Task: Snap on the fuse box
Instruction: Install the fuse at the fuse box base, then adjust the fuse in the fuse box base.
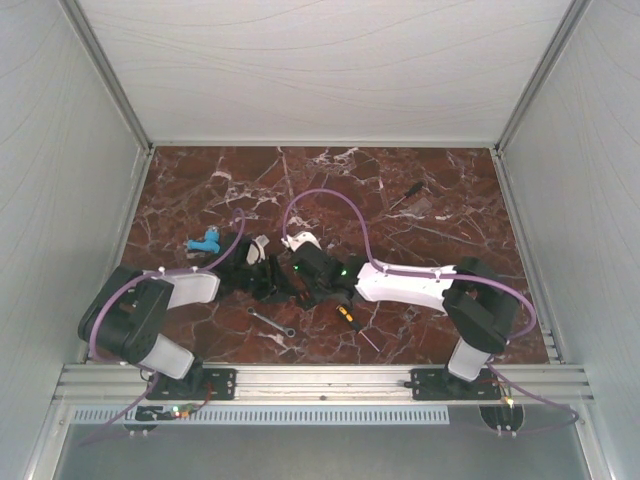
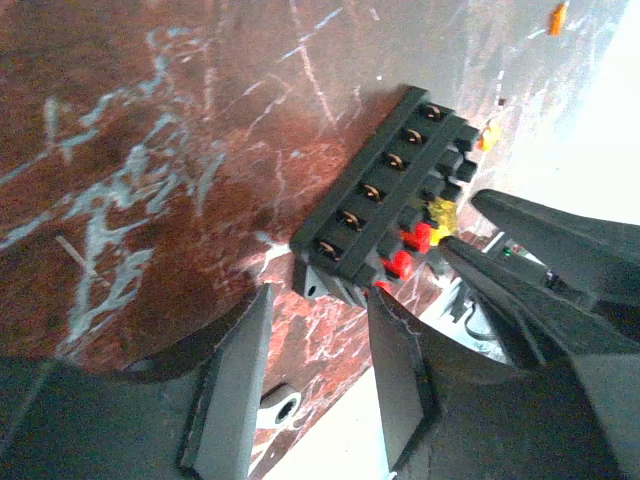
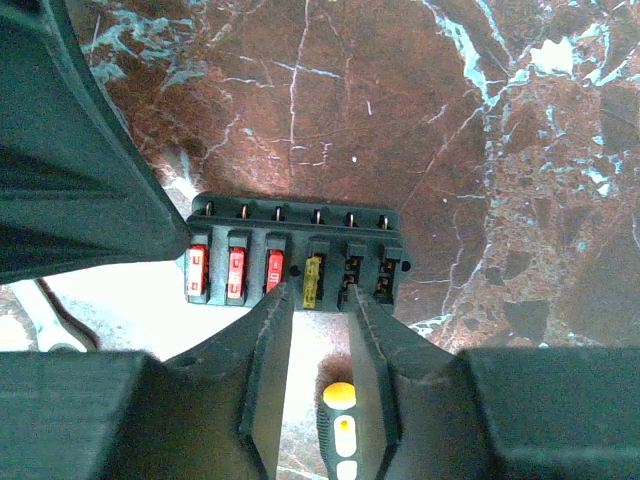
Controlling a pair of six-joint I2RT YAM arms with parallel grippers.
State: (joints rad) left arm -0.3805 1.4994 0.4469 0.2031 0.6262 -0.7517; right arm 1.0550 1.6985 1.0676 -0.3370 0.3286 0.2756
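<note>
Next, I steady the fuse box's end (image 3: 196, 278) with my left gripper while my right gripper closes and presses down the yellow fuse (image 3: 312, 281), because it sits slanted in its slot.
The fuse box (image 3: 295, 255) is a black block lying flat on the marble, with three red fuses (image 3: 232, 273), one yellow fuse (image 3: 311, 281) and two empty slots (image 3: 368, 272). My right gripper (image 3: 320, 295) stands open just short of the box's near edge, its gap in line with the yellow fuse and nothing between the fingers. In the left wrist view the fuse box (image 2: 385, 195) lies beyond my left gripper (image 2: 320, 292). That gripper's fingers are apart, their tips flanking the box's near end, with marble and the wrench's end showing between them. The top view hides the box under both grippers.
A yellow-and-black screwdriver (image 1: 352, 322) and a silver wrench (image 1: 272, 322) lie near the front edge. A blue object (image 1: 205, 240) sits at the left, and a dark tool (image 1: 408, 195) at the back right. A small loose orange piece (image 2: 558, 15) lies beyond the box. Metal walls surround the table.
</note>
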